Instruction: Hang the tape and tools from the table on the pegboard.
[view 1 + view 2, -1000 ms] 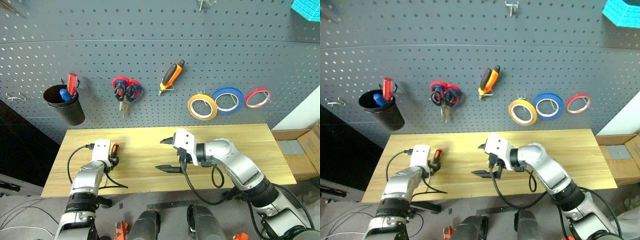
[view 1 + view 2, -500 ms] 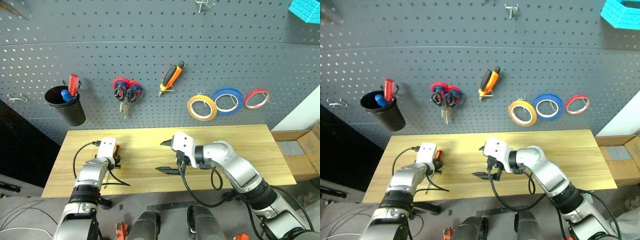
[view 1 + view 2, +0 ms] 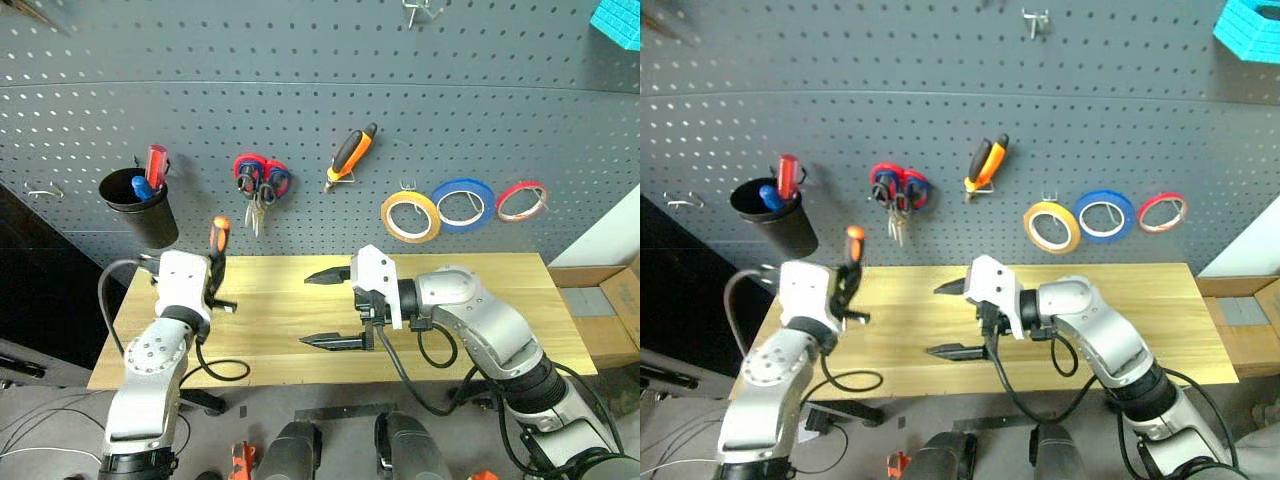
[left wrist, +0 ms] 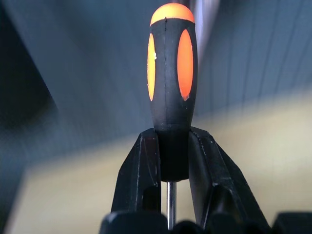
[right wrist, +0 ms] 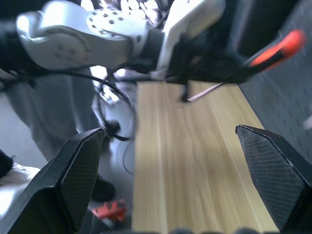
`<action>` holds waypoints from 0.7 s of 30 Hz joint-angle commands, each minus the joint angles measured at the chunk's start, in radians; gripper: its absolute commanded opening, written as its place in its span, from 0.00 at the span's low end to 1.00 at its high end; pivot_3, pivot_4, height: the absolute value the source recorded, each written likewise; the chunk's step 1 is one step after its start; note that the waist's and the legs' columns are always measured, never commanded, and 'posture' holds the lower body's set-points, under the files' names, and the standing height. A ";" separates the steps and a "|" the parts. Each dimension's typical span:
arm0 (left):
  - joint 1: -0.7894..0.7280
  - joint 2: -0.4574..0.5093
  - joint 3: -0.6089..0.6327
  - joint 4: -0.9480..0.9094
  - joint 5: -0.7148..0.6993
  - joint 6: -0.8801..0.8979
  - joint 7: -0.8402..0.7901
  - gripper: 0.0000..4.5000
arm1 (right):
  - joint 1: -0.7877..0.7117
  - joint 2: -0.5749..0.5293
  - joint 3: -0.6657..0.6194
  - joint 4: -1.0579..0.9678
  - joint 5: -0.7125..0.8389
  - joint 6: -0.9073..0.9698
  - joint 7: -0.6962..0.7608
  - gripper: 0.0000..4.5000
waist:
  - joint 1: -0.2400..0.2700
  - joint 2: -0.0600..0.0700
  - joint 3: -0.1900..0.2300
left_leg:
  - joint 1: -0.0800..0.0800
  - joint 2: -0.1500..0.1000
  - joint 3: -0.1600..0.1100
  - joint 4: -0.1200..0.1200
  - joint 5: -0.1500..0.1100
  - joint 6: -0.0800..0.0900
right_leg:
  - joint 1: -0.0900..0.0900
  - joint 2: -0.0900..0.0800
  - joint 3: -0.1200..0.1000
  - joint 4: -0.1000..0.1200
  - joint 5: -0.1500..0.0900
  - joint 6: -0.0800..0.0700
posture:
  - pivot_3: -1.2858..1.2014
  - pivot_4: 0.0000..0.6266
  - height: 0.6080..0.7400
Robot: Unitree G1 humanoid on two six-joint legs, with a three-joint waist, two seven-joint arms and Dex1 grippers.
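My left gripper has the slim screwdriver's shaft (image 5: pixel 207 91) hanging lower than the black cup's rim, so it should lift the screwdriver above the cup's opening (image 3: pixel 127 187) before lowering it in.
My left gripper (image 3: pixel 213 276) is shut on the slim screwdriver (image 3: pixel 217 238), held above the left end of the table (image 3: pixel 490 275) with its orange-and-black handle (image 4: pixel 170 83) pointing up toward the pegboard (image 3: pixel 300 60). In the left wrist view both black fingers (image 4: pixel 139 170) clamp the handle's base. My right gripper (image 3: pixel 308 310) hovers open over the table's middle, pointing left, with nothing in it. On the pegboard hang the yellow tape (image 3: pixel 409 216), the orange-and-black pliers (image 3: pixel 350 153) and the scissors (image 3: pixel 259 186).
A black cup (image 3: pixel 140 208) with a red and a blue screwdriver hangs at the pegboard's left. A blue ring (image 3: pixel 459 201) and a red ring (image 3: pixel 520 199) hang right of the yellow tape. An empty hook (image 3: pixel 42 190) sits far left. A cardboard box (image 3: pixel 610 300) stands right of the table.
My left gripper has closed on the screwdriver and lifted it off the table, tipping its handle upward. The right gripper has risen a little, still open.
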 commanded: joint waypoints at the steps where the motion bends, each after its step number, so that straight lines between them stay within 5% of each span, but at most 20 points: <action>1: -0.136 0.058 0.101 -0.083 -0.069 -0.021 -0.001 0.10 | -0.073 0.041 -0.058 -0.043 0.096 0.022 0.001 1.00 | 0.003 0.000 0.000 | 0.000 0.000 0.000 0.000 0.000 0.000 | 0.000 0.001 -0.001 0.000 0.000 0.000 | 0.55 0.23 1.00; 9: -0.417 0.190 0.216 -0.085 -0.200 0.067 0.008 0.10 | -0.180 0.137 -0.109 0.035 0.122 -0.023 -0.058 1.00 | 0.012 -0.005 -0.003 | -0.001 -0.001 0.001 0.000 0.002 -0.004 | -0.002 0.002 0.000 0.001 0.000 0.000 | 0.55 0.23 1.00; 21: -0.455 0.208 0.181 0.117 -0.141 -0.065 -0.001 0.10 | -0.319 0.236 -0.109 0.164 -0.057 -0.107 -0.282 1.00 | 0.015 -0.007 -0.005 | 0.000 0.000 0.001 -0.001 0.003 -0.005 | -0.003 0.007 0.002 0.002 0.000 0.000 | 0.55 0.22 1.00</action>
